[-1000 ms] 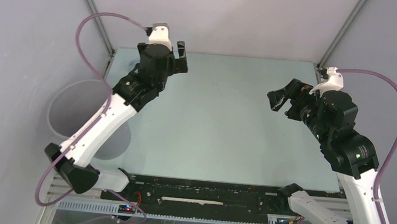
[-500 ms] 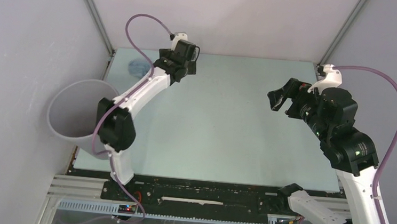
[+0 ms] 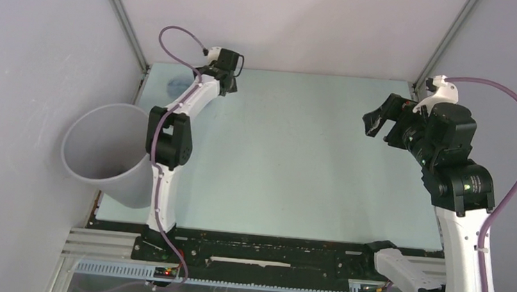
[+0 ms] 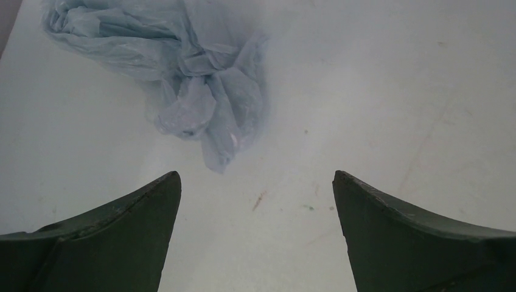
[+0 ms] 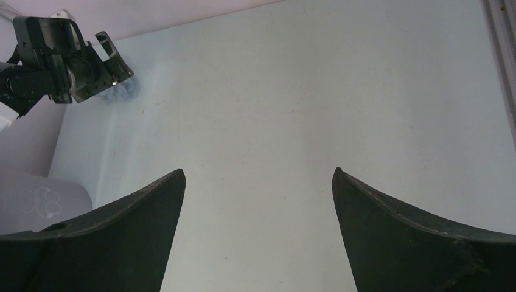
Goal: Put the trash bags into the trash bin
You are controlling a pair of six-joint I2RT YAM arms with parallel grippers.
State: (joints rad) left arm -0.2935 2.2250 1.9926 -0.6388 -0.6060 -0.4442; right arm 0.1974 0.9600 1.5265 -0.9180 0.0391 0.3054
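Observation:
My left gripper should keep going down toward the bag's crumpled folds [image 4: 204,112] until its fingers are on both sides of the trash bag's loose end [image 4: 220,152], because that end points into its open fingers.
The pale-blue trash bag [image 4: 182,67] lies crumpled on the table near the far left corner; it shows faintly in the top view [image 3: 177,84] and in the right wrist view [image 5: 125,91]. My left gripper [image 4: 255,176] is open and empty, hovering just short of the bag's near end; in the top view the left gripper [image 3: 224,72] is at the far left, right of the bag. The grey trash bin [image 3: 105,151] stands on the table, at its left edge, mouth open. My right gripper [image 3: 383,117] is open and empty, held high at the right.
The enclosure's grey walls and metal corner posts [image 3: 123,17] close in the far left corner behind the bag. Open tabletop [image 3: 138,95] lies between bag and bin. The bin's side with a small print shows in the right wrist view [image 5: 42,204].
My left arm has stretched out further toward the far left corner, its gripper now lower and close to the bag. My right gripper has shifted slightly right and back.

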